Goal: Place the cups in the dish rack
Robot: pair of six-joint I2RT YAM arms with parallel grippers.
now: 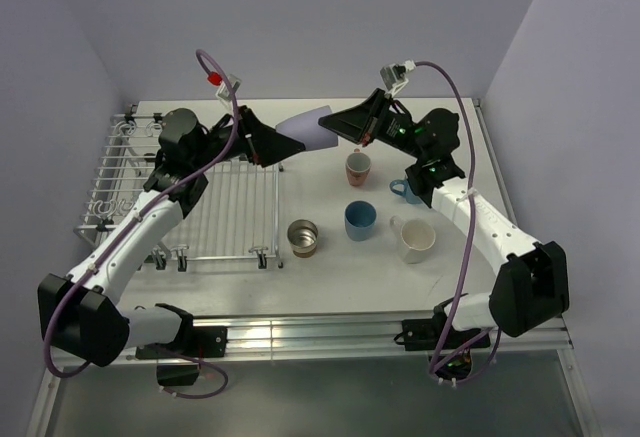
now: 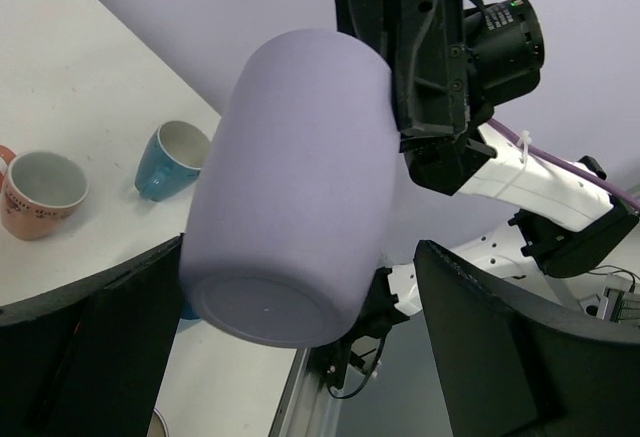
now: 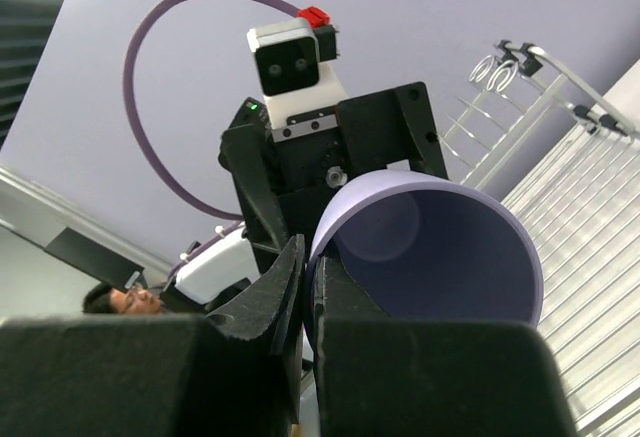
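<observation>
My left gripper should take the cup's base (image 1: 284, 126) before my right gripper opens, because my right gripper is holding the lavender cup's rim (image 1: 328, 120) past the dish rack's edge.
The lavender cup (image 1: 305, 127) hangs on its side in the air over the right edge of the dish rack (image 1: 190, 197). My right gripper (image 1: 345, 122) is shut on its rim, with the wall pinched between the fingers (image 3: 285, 277). The cup's mouth (image 3: 450, 247) faces the right wrist camera. My left gripper (image 1: 268, 145) is open, its fingers (image 2: 90, 347) standing either side of the cup's base (image 2: 290, 187) with a gap on the right. On the table stand the salmon-pink (image 1: 358, 167), mid-blue (image 1: 360, 220), cream-white (image 1: 415, 239) and steel (image 1: 303, 237) cups. The light blue cup (image 1: 405, 189) is partly hidden behind my right arm.
The rack lies flat at the left, with upright loops (image 1: 125, 157) along its far left side. Walls close in the back and both sides. The salmon-pink cup (image 2: 40, 192) and light blue cup (image 2: 175, 157) also show in the left wrist view.
</observation>
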